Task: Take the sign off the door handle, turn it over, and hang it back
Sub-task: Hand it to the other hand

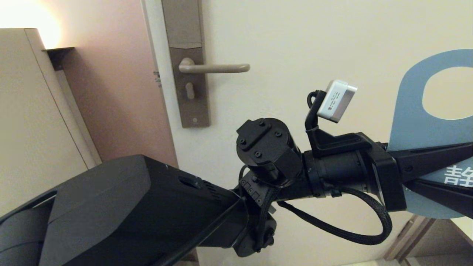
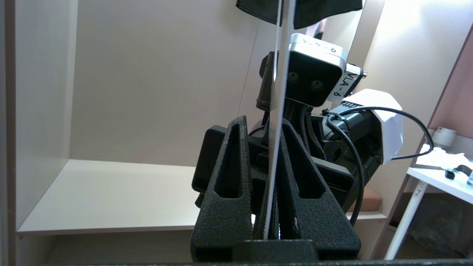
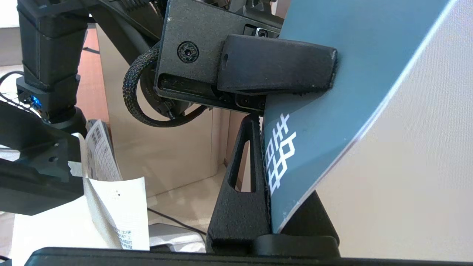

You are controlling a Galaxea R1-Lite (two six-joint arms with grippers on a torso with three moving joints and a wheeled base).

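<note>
Next, I open my left gripper and back it away first, because both grippers are on the sign (image 1: 410,119) and my left gripper's arm is across the way to the door handle.
The sign (image 1: 410,111) is held in the air at the right edge of the head view, well right of and below the door handle (image 1: 218,68), which is bare. Its blue face with white lettering and the oval hole faces the head camera. My left gripper (image 1: 443,155) reaches in from the left and is shut on the sign. In the left wrist view the sign (image 2: 281,74) stands edge-on between that gripper's (image 2: 264,123) fingers. My right gripper (image 3: 262,125) is also shut on the sign (image 3: 332,74), one finger on the blue face, the other behind it.
The handle sits on a tall brown backplate (image 1: 190,92) on the pale door (image 1: 314,44). A light cabinet (image 1: 29,111) stands at the left. An open shelf (image 2: 111,192) and a white table (image 2: 443,177) show behind the left gripper. Printed paper (image 3: 122,207) hangs by the right arm.
</note>
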